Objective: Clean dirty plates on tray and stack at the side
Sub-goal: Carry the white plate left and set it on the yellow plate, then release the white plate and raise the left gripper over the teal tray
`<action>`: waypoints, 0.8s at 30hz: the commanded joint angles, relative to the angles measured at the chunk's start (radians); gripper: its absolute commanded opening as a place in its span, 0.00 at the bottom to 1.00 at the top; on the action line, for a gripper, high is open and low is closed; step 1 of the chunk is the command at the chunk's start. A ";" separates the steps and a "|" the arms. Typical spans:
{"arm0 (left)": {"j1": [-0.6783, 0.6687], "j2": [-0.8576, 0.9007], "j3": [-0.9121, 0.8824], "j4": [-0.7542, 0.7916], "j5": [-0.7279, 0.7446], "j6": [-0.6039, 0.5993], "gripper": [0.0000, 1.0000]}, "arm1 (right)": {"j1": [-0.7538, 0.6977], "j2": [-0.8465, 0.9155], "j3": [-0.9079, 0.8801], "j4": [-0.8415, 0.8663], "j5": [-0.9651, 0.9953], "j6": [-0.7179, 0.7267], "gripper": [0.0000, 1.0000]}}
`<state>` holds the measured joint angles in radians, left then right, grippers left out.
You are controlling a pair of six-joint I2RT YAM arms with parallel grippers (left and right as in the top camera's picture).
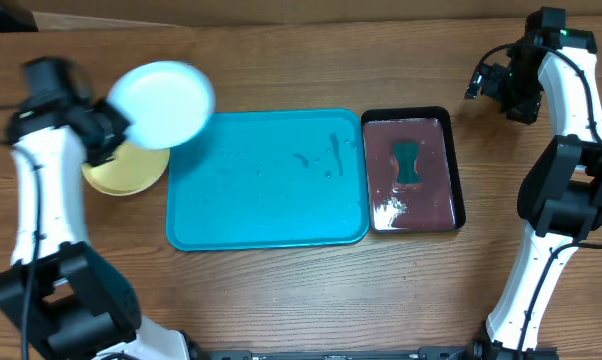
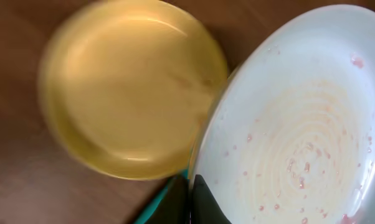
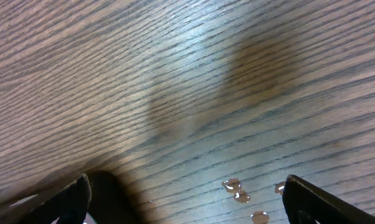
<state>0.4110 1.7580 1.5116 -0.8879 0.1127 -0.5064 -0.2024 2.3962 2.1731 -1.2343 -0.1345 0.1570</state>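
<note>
My left gripper is holding the pale plate [image 1: 163, 103] face up above the empty yellow-green plate [image 1: 128, 169]. It should keep moving the pale plate over and down until the two plates nest.
My left gripper [image 1: 109, 128] is shut on the rim of a pale plate [image 1: 163, 102], white to pale blue, and holds it tilted in the air above the table's left side. In the left wrist view my fingers [image 2: 190, 200] pinch this plate [image 2: 299, 130], which carries pink droplets. The yellow-green plate [image 1: 121, 172] lies on the table below it, left of the turquoise tray [image 1: 266, 190], and also shows in the left wrist view [image 2: 128, 87]. The tray holds no plate, only water streaks. A third plate is not in view. My right gripper [image 1: 486, 82] is open and empty at the far right, also visible in the right wrist view [image 3: 187, 193].
A black tray [image 1: 457, 170] of reddish water stands right of the turquoise tray, with a dark teal sponge-like thing [image 1: 408, 163] in it. Reddish drops [image 3: 240, 193] lie on the wood under my right gripper. A strip of the turquoise tray [image 2: 156, 205] shows beside my left fingers.
</note>
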 commanded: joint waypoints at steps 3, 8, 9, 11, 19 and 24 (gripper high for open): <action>0.111 0.031 0.008 -0.029 -0.054 -0.010 0.04 | 0.000 -0.038 0.024 0.003 -0.008 0.004 1.00; 0.136 0.085 0.008 -0.047 -0.090 -0.010 0.04 | 0.000 -0.038 0.024 0.003 -0.008 0.004 1.00; 0.136 0.101 0.008 -0.048 -0.098 -0.010 0.04 | 0.000 -0.038 0.024 0.003 -0.008 0.004 1.00; 0.132 0.133 0.008 -0.048 -0.098 -0.001 0.04 | 0.000 -0.038 0.024 0.003 -0.008 0.004 1.00; 0.133 0.159 0.009 -0.018 -0.125 0.007 0.05 | 0.000 -0.038 0.024 0.003 -0.008 0.004 1.00; 0.133 0.159 0.009 -0.015 -0.095 0.013 0.68 | 0.000 -0.038 0.024 0.003 -0.008 0.004 1.00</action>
<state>0.5495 1.9202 1.5116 -0.9051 0.0086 -0.4980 -0.2024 2.3962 2.1731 -1.2343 -0.1345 0.1566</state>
